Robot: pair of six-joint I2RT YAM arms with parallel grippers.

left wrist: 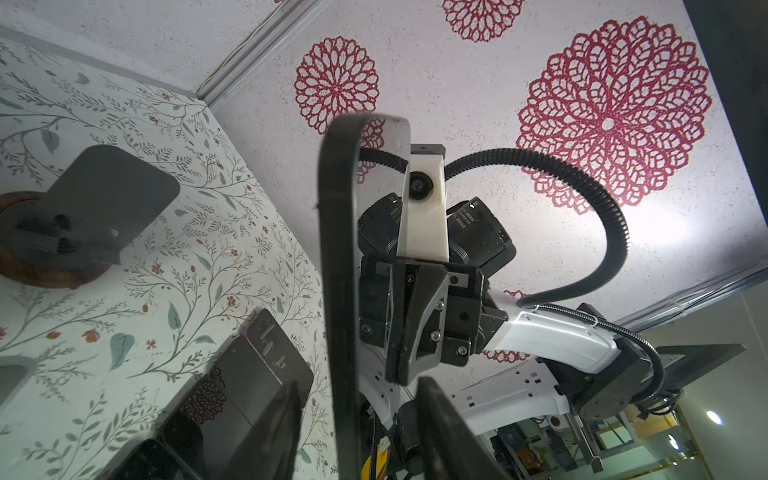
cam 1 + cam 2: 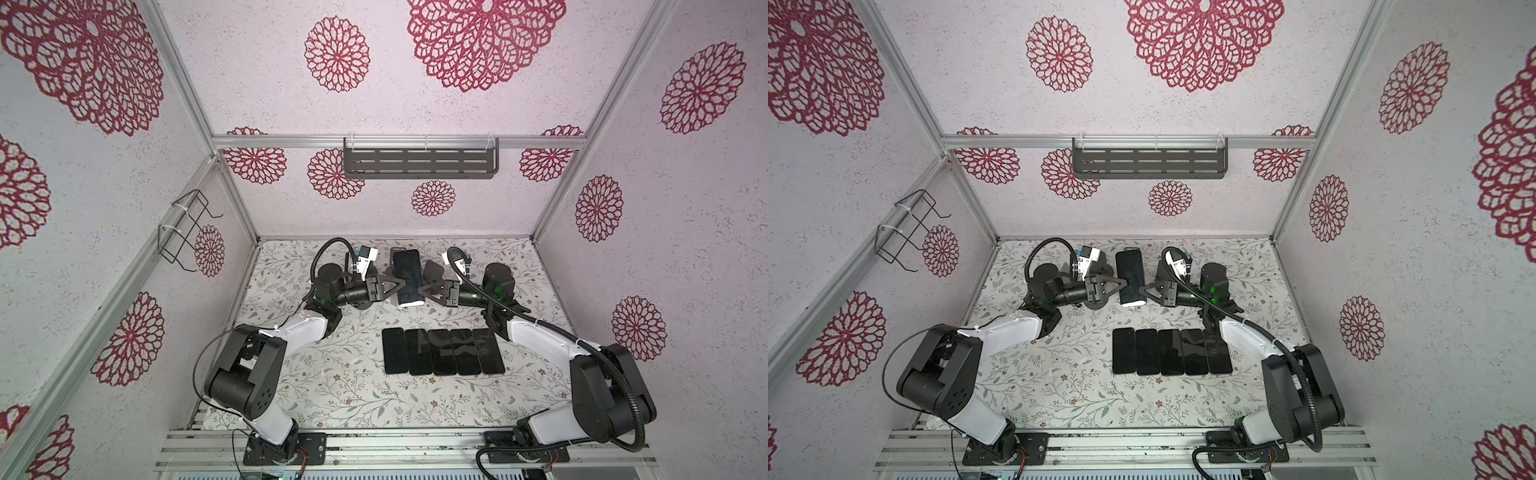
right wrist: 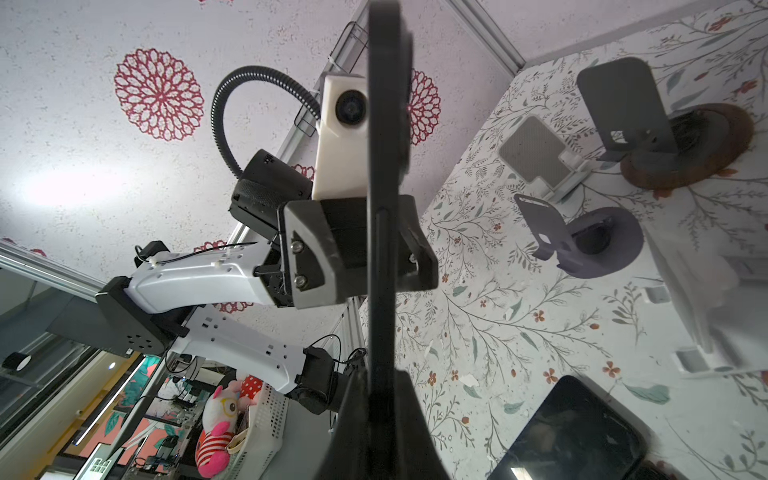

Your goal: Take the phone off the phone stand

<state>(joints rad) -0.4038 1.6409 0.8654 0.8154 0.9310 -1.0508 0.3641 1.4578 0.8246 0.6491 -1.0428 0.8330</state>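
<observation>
The robot's right gripper should pass the phone to the left gripper, because the open spot beside the row of phones is on the left gripper's side.
A dark phone hangs above the table's rear middle, between both grippers. My right gripper is shut on its right edge; in the right wrist view the phone runs edge-on through the jaws. My left gripper is open and straddles the left edge of the phone, with a gap on each side. Empty phone stands sit on the table: a black one on a wooden base, a silver one and a dark grey one. None of them touches the phone.
Several dark phones lie flat in a row at mid-table, in front of the grippers. A grey slotted shelf hangs on the rear wall and a wire rack on the left wall.
</observation>
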